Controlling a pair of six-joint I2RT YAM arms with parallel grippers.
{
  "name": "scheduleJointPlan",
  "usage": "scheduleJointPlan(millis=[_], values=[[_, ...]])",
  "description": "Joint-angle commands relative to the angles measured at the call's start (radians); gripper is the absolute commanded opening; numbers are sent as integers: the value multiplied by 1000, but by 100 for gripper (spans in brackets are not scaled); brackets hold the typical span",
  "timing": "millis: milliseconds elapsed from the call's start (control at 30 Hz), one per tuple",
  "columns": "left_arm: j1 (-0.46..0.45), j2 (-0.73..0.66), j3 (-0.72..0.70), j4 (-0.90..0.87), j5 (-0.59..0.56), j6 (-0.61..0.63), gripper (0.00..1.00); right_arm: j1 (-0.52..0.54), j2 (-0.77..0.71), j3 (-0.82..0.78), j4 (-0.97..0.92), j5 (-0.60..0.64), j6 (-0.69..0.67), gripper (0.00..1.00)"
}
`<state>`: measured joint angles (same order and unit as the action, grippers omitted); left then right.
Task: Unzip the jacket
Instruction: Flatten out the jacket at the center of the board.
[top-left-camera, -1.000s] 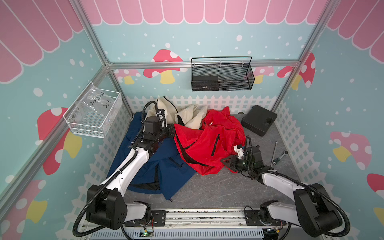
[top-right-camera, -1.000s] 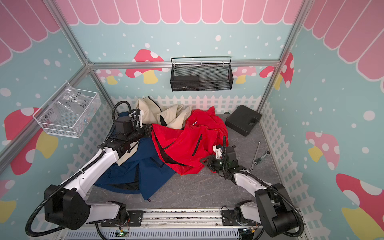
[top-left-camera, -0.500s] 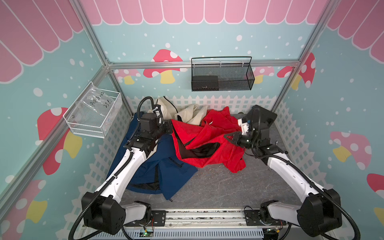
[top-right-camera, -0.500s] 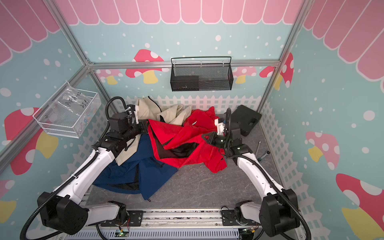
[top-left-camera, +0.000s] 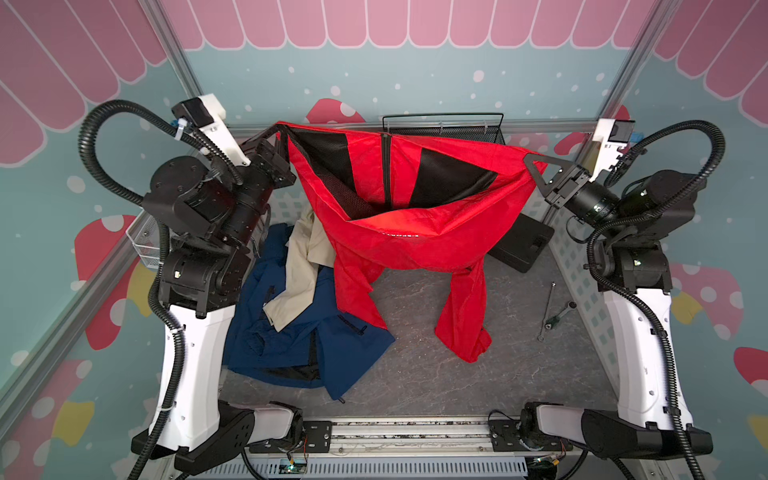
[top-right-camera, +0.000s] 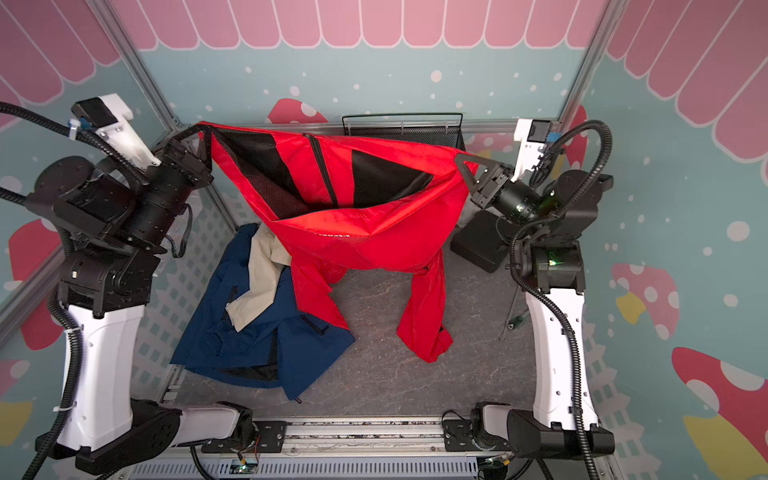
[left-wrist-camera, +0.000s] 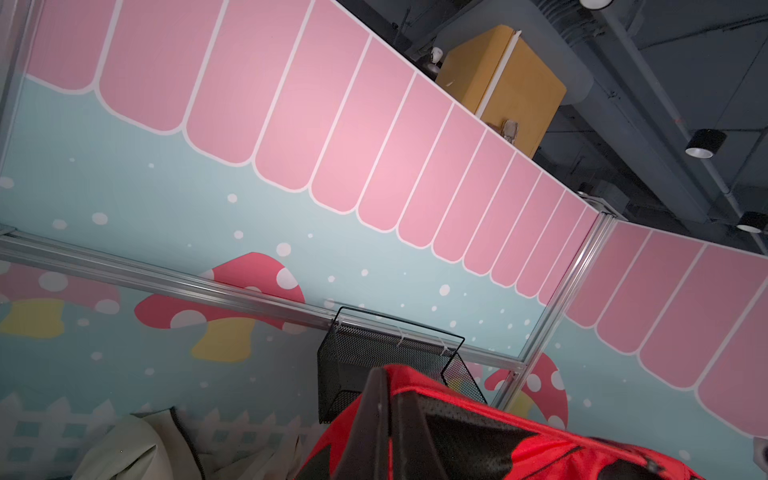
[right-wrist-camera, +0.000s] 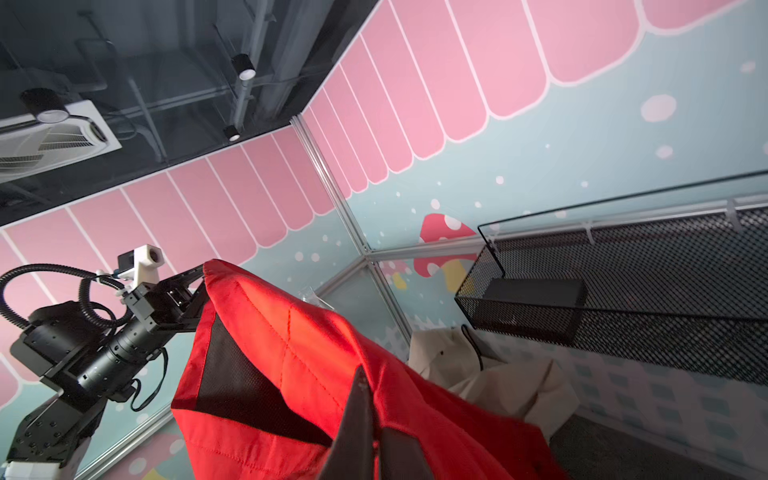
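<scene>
The red jacket's sleeves (top-left-camera: 464, 320) hang down on the near side of the jacket's hem. I should swing them toward the back wall (top-left-camera: 432, 80) and lay the jacket flat before I unzip it.
The red jacket (top-left-camera: 411, 241) hangs stretched between my two raised arms in both top views, its black mesh lining facing up. Its black zipper (top-left-camera: 386, 170) runs down the middle of the far panel. Both sleeves dangle down to the grey table (top-left-camera: 519, 365). My left gripper (top-left-camera: 281, 129) is shut on the jacket's left upper corner. My right gripper (top-left-camera: 530, 160) is shut on the right upper corner. In the left wrist view the gripper (left-wrist-camera: 379, 374) pinches red fabric (left-wrist-camera: 419, 378). In the right wrist view the gripper (right-wrist-camera: 362, 374) does the same on the jacket (right-wrist-camera: 291, 332).
A navy jacket (top-left-camera: 291, 345) and a beige jacket (top-left-camera: 299, 270) lie on the table's left under the red one. A black case (top-left-camera: 523, 245) sits at the back right, a wire basket (top-left-camera: 457, 129) hangs on the back wall, and tools (top-left-camera: 557, 311) lie at the right.
Both arms have risen from the table and spread apart, lifting the bunched red jacket into a taut span. The right gripper has closed on its edge.
</scene>
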<state>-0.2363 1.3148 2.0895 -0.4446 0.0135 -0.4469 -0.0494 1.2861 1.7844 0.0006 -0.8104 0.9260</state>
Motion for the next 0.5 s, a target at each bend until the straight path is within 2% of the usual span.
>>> scheduleJointPlan(millis=[0,67,200,467], values=[[20,-120,-52,178,2,-60,0,-25,-56,47,151,39,43,0],[19,-187,-88,245,3,-63,0,-24,-118,35,186,95,13,0],[20,-236,-70,293,5,-95,0,-25,-184,36,231,189,-5,0],[20,-182,-99,439,56,-192,0,-25,-190,0,258,306,-86,0]])
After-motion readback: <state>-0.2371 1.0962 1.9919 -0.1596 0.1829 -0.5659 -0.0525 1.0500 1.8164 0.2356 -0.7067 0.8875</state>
